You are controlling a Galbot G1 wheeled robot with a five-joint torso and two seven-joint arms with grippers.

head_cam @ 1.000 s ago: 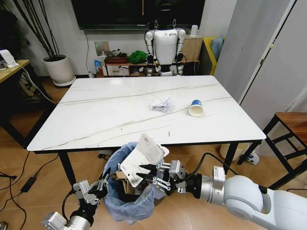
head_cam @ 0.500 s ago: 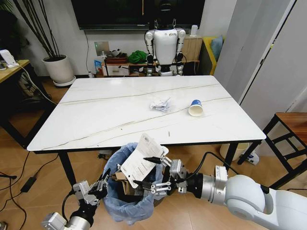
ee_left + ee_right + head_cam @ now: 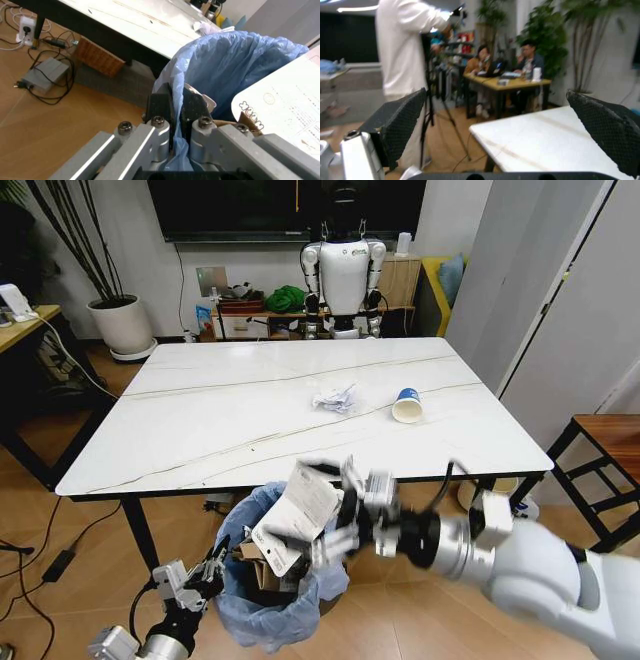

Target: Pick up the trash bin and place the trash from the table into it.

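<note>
My gripper will lift the crumpled white paper [image 3: 336,398] by its near flap, and the whole paper should come along together, because its creased folds [image 3: 343,394] bunch into one heap.
The trash bin [image 3: 268,595], lined with a crinkled blue bag, hangs just off the table's near edge. My left gripper [image 3: 207,573] is shut on its bag rim, and the left wrist view shows the fingers [image 3: 161,107] pinching the blue plastic [image 3: 235,67]. A white printed sheet [image 3: 296,518] leans out of the bin over brown cardboard [image 3: 256,564]. My right gripper [image 3: 338,505] is open beside the sheet, its pads [image 3: 400,122] wide apart with nothing between them. Crumpled white paper [image 3: 335,398] and a blue-and-white paper cup [image 3: 407,406] lie on the white table [image 3: 220,430].
A white humanoid robot [image 3: 345,265] stands beyond the table's far edge. A wooden side table [image 3: 610,440] is at the right and a potted plant [image 3: 122,320] at the back left. Cables [image 3: 35,82] lie on the floor under the table.
My right gripper opened, let go of the white sheet and rose toward the table edge. The sheet now rests in the bin. The left gripper held still.
</note>
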